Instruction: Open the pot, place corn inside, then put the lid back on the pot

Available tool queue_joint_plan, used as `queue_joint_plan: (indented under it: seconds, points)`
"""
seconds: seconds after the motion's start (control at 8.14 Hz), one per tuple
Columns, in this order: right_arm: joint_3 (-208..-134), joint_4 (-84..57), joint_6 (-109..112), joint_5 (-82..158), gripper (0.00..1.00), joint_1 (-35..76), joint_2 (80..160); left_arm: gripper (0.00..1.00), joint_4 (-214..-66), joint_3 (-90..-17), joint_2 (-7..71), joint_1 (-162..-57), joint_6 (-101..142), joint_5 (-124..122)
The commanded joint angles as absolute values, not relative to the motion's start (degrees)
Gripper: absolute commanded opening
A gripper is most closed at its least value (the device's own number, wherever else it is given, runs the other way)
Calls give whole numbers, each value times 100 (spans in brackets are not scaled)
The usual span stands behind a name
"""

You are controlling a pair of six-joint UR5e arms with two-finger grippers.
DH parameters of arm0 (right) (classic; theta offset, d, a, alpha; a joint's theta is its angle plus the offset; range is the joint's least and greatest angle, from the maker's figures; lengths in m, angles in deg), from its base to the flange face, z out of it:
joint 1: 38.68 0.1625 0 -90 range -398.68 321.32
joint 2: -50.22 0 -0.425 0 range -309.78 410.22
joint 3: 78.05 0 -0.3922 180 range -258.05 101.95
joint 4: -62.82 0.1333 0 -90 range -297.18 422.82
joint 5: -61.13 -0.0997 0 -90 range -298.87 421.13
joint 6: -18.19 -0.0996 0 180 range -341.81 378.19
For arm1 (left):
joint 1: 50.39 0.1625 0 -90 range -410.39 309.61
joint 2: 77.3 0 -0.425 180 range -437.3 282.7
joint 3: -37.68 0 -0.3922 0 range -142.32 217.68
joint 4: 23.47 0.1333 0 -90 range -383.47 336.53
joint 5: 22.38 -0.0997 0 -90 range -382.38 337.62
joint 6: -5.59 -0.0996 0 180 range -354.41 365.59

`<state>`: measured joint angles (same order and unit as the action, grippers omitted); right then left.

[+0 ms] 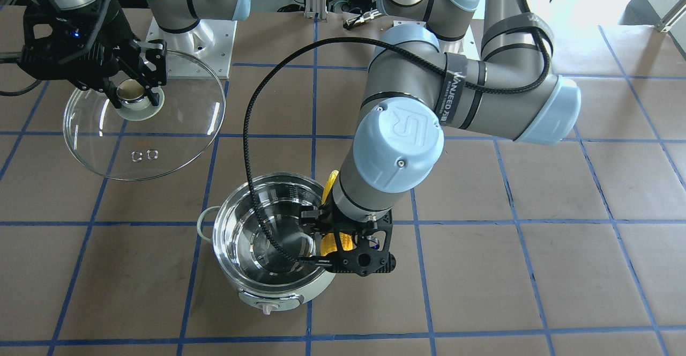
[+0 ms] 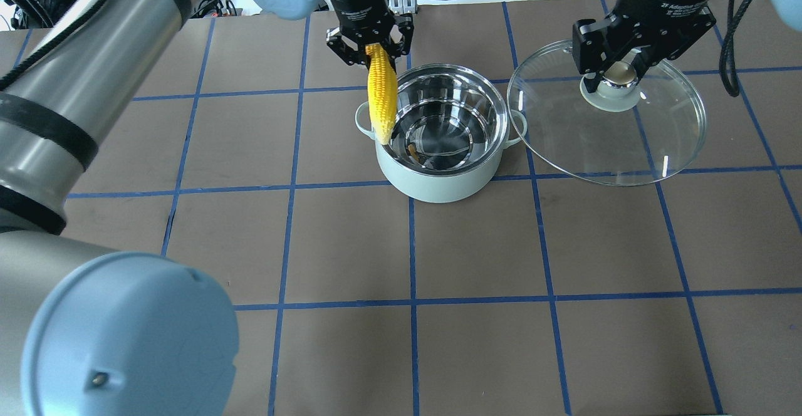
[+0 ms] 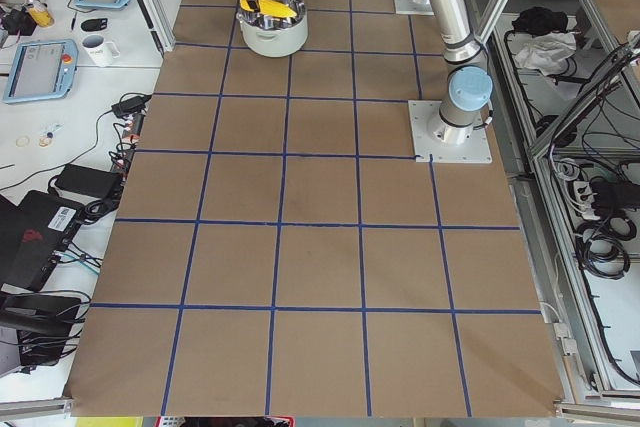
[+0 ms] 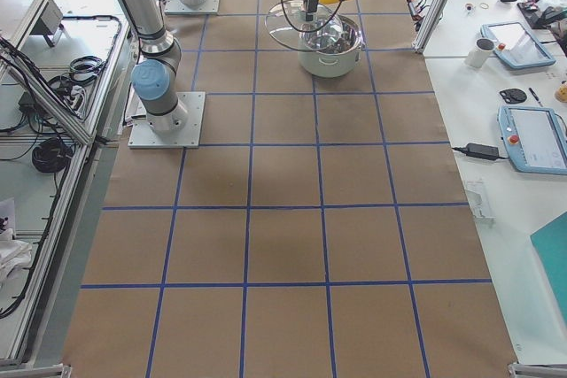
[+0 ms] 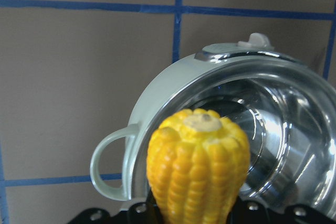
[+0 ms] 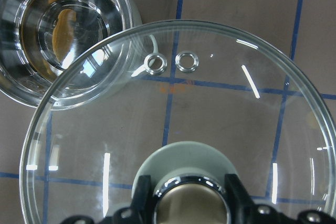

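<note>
The glass lid hangs clear of the open pot, so my left gripper should keep bringing the corn inward until it's over the steel bowl, then let go.
The mint-green pot (image 2: 438, 176) stands open, and its steel bowl holds only reflections. My left gripper (image 2: 371, 49) is shut on the thick end of the yellow corn (image 2: 383, 93). The corn is held nearly level over the pot's left rim. In the front view the left gripper (image 1: 343, 244) and corn (image 1: 332, 181) are at the pot's (image 1: 278, 291) right edge. My right gripper (image 2: 617, 76) is shut on the knob of the glass lid (image 2: 626, 146). It holds the lid tilted in the air beside the pot. The lid (image 6: 210, 124) fills the right wrist view, and the corn (image 5: 199, 166) fills the left wrist view.
The brown table (image 2: 476, 247) has a blue tape grid. The arm bases (image 1: 193, 39) stand at the robot's side. The left arm's black cable (image 1: 252, 147) loops over the pot. Side benches with tablets and mugs (image 4: 483, 46) lie beyond the table's edge.
</note>
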<state>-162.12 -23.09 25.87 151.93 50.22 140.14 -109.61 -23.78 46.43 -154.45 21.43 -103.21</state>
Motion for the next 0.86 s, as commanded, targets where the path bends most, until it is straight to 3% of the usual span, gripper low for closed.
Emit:
queue_joint_plan:
  seconds: [0.0,0.61,0.74]
  points:
    - [-16225,-2305,2593,15201,29,5018,14013,0,-10136,-2165,5215,-15937,2588,-10192]
    - [-16234,-2305,2601,15201,29,5018,14022,0,-9756,-2383,5217,-15955,2519,-10288]
    - [-16234,-2287,2540,15149,29,5036,14040,20,-9687,-2593,5199,-15955,2510,-10584]
